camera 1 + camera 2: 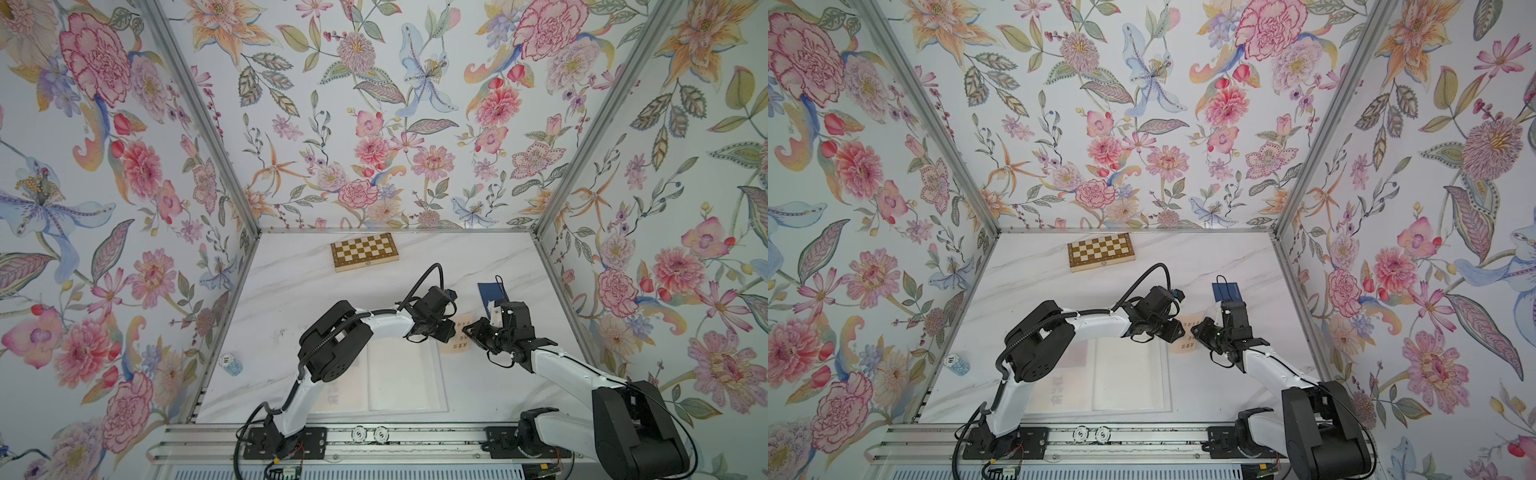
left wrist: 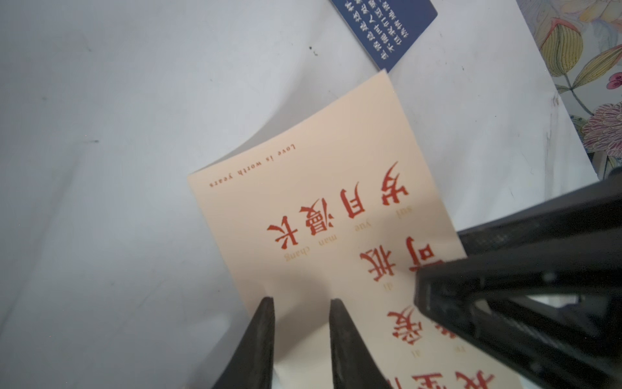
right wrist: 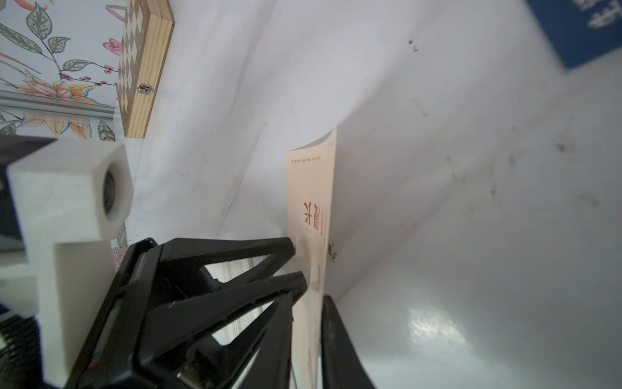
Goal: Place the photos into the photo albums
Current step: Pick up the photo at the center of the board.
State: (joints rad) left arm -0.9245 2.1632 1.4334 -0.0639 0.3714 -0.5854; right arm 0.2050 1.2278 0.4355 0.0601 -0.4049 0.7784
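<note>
My right gripper is holding the cream photo by its long side. My left gripper should take the photo's opposite side before my right gripper takes the photo's lower end.
A cream photo with red Chinese characters is raised off the marble table, its far end curling. My right gripper is shut on one edge of it, one finger on each face. My left gripper is open, its fingertips against the printed face with nothing between them. In both top views the two grippers meet tip to tip over this photo, just right of the open photo album. The album lies flat, showing pale sleeve pages. A navy photo lies on the table behind the right gripper.
A checkered wooden chessboard box sits near the back wall. A stack of poker chips stands at the table's left edge, and two chips rest on the front rail. Floral walls enclose three sides.
</note>
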